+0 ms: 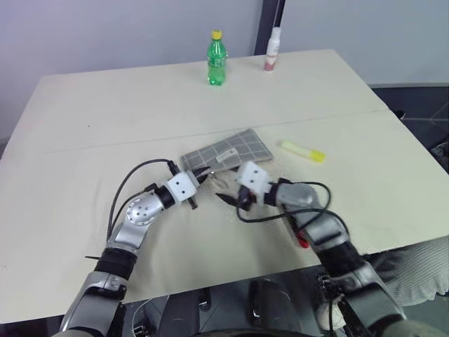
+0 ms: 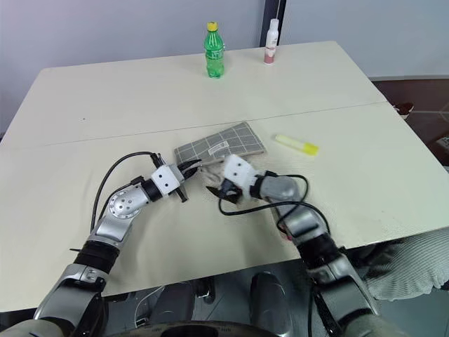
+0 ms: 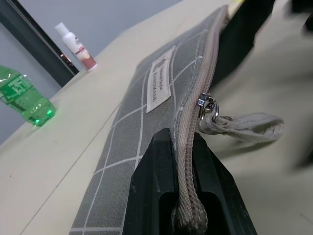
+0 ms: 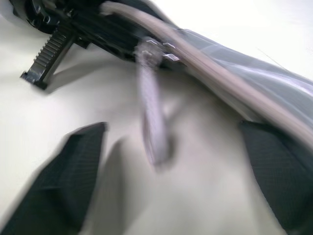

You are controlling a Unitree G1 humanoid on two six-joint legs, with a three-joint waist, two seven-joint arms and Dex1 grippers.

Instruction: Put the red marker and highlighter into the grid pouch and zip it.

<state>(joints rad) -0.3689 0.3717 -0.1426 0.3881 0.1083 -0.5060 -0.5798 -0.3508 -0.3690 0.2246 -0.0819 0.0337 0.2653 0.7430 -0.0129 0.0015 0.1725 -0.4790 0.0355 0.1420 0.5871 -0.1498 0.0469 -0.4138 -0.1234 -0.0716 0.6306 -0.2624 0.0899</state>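
Observation:
My gripper will push the highlighter in, and the grid pouch's opening [image 4: 225, 88] should gape open then, since the metal pull [image 4: 152, 48] is already up by my left gripper.
The grid pouch [image 1: 230, 149] lies flat mid-table, grey with white lines and a small white label [image 3: 160, 81]. My left gripper [image 1: 204, 174] is shut on the near end of its zipper edge. The metal pull [image 3: 207, 105] sits a short way along that edge, with a grey strap [image 3: 247, 126] hanging from it. My right gripper [image 1: 229, 199] is open just in front of the pouch, and the strap [image 4: 150, 122] hangs loose between its fingers [image 4: 68, 181]. The yellow highlighter [image 1: 302, 151] lies right of the pouch. A red end of the marker [image 1: 302, 241] peeks from under my right forearm.
A green bottle [image 1: 217, 59] with a yellow cap and a white-and-pink bottle [image 1: 272, 49] stand at the table's far edge. The table's right edge [image 1: 421, 140] is well away from the highlighter.

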